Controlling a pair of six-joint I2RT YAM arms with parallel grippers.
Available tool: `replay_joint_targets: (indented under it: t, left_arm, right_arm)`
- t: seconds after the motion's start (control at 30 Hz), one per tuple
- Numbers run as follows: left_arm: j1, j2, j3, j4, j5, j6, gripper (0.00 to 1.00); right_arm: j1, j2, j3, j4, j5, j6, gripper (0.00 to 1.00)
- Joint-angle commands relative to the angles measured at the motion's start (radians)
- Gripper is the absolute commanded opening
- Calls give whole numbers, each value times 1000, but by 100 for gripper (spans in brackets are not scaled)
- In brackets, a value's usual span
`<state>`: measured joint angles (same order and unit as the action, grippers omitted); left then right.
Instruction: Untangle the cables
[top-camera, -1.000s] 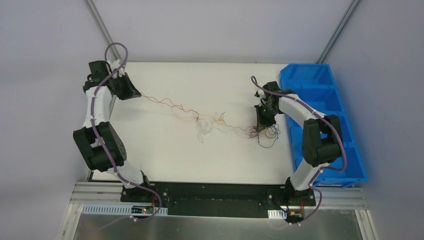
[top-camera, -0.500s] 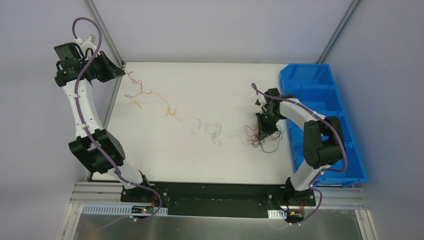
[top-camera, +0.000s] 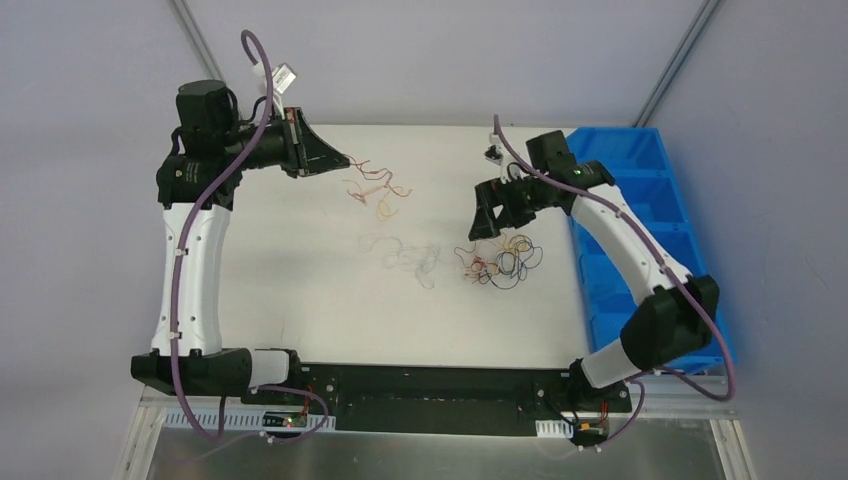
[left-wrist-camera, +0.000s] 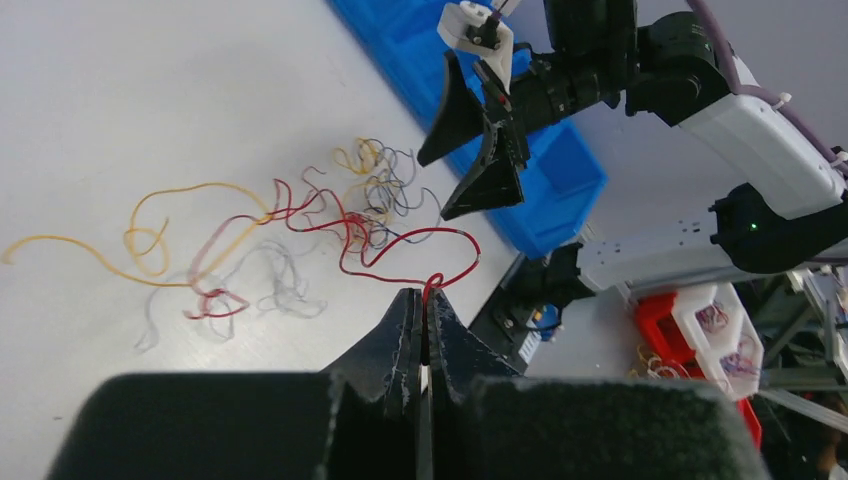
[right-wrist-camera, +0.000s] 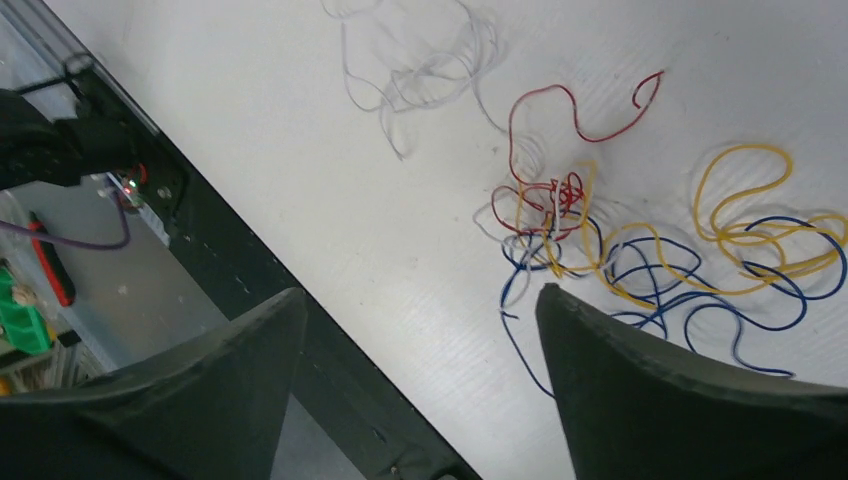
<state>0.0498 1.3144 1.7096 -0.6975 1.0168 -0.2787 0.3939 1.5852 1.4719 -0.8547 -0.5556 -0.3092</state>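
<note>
I expect the orange cable (top-camera: 383, 205) to slide free when I pull it, because it hangs in a loose, open loop under the red cable (top-camera: 376, 176).
The cables lie in three groups. My left gripper (top-camera: 343, 160) (left-wrist-camera: 425, 296) hangs raised over the table's far left part, shut on a red cable (left-wrist-camera: 400, 245). This cable dangles with an orange one (top-camera: 378, 192) (left-wrist-camera: 150, 235). A faint white cable (top-camera: 405, 255) (right-wrist-camera: 420, 70) lies loose mid-table. A clump of yellow, blue and red cables (top-camera: 500, 262) (right-wrist-camera: 640, 250) rests to the right of it. My right gripper (top-camera: 482, 215) (right-wrist-camera: 420, 295) hovers above and just behind that clump, open and with nothing between its fingers.
A blue compartmented bin (top-camera: 640, 190) (left-wrist-camera: 540, 170) runs along the table's right edge. The black mounting rail (top-camera: 430, 385) with both arm bases lines the near edge.
My right gripper has opened, let go of the clump and risen. My left arm rose and swung further in over the table, carrying the red and orange cables, now apart from the clump.
</note>
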Motion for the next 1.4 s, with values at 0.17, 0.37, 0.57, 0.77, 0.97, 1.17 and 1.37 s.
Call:
replay_joint_targets:
  t: [0.17, 0.37, 0.57, 0.77, 0.97, 1.17, 1.37]
  left_arm:
    - [-137, 59, -6, 5, 178, -104, 0]
    - [-166, 177, 131, 19, 378, -182, 0]
    - [-169, 247, 210, 29, 443, -224, 0]
    - [-132, 352, 425, 56, 414, -304, 0]
    - [2, 448, 715, 170, 314, -444, 0]
    - [90, 426, 786, 282, 134, -413, 0]
    - [107, 357, 698, 281, -10, -288, 0]
  right_arm:
    - [92, -298, -325, 655, -198, -125, 99]
    - [202, -195, -522, 1133, -188, -113, 99]
    - [244, 31, -457, 1418, -88, -26, 93]
    - [240, 87, -418, 1380, -54, -40, 0]
    - [217, 93, -486, 1237, -31, -97, 0]
    - [222, 94, -541, 1008, -11, -145, 0]
    - [244, 101, -414, 654, -11, -145, 0]
